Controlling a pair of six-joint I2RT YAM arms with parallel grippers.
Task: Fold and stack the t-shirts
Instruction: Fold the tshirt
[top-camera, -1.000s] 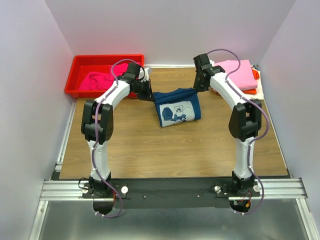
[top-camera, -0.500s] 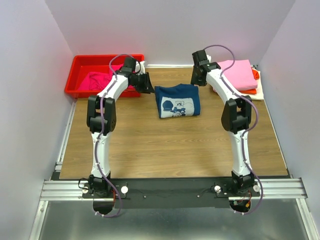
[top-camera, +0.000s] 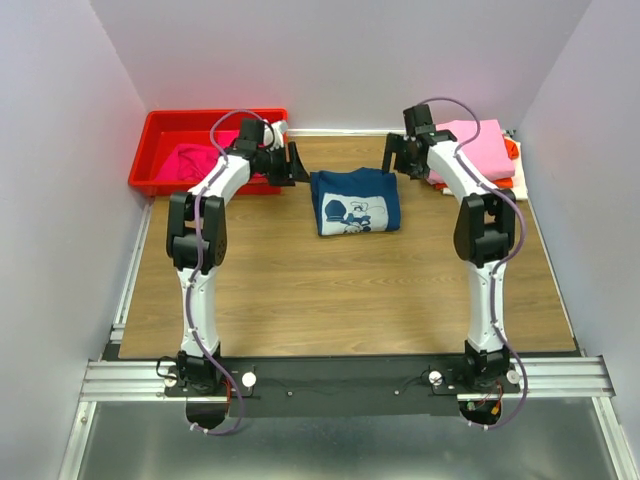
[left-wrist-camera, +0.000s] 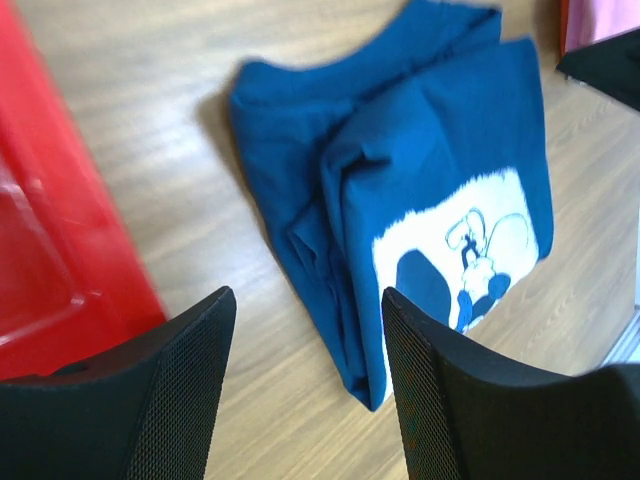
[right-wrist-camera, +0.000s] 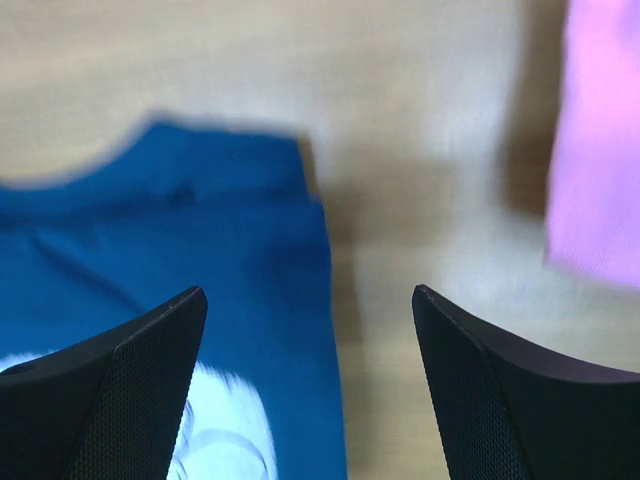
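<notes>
The navy t-shirt's top layer is rumpled and stops short of its under layer (left-wrist-camera: 290, 205), so the robot's left gripper should return and pinch the fold's loose edge (left-wrist-camera: 358, 230) before stacking.
A folded navy t-shirt (top-camera: 356, 202) with a white and blue print lies flat on the wooden table, also seen in the left wrist view (left-wrist-camera: 400, 190) and the right wrist view (right-wrist-camera: 190, 250). My left gripper (top-camera: 295, 166) (left-wrist-camera: 305, 390) hovers open just left of the shirt's far corner, nothing between its fingers. My right gripper (top-camera: 397, 160) (right-wrist-camera: 310, 390) hovers open over the shirt's far right edge, also empty. A magenta t-shirt (top-camera: 195, 163) lies in the red bin. A pink t-shirt (top-camera: 477, 148) (right-wrist-camera: 600, 170) tops a stack at the far right, with orange (top-camera: 511, 149) and cream (top-camera: 516, 188) edges showing.
The red plastic bin (top-camera: 160, 125) (left-wrist-camera: 40, 230) stands at the far left corner, close to my left arm. White walls enclose the table on three sides. A metal rail (top-camera: 340, 380) runs along the near edge.
Both grippers went from shut to open and let go of the navy t-shirt. The shirt settled flat on the table, and both arms stayed near its far corners.
</notes>
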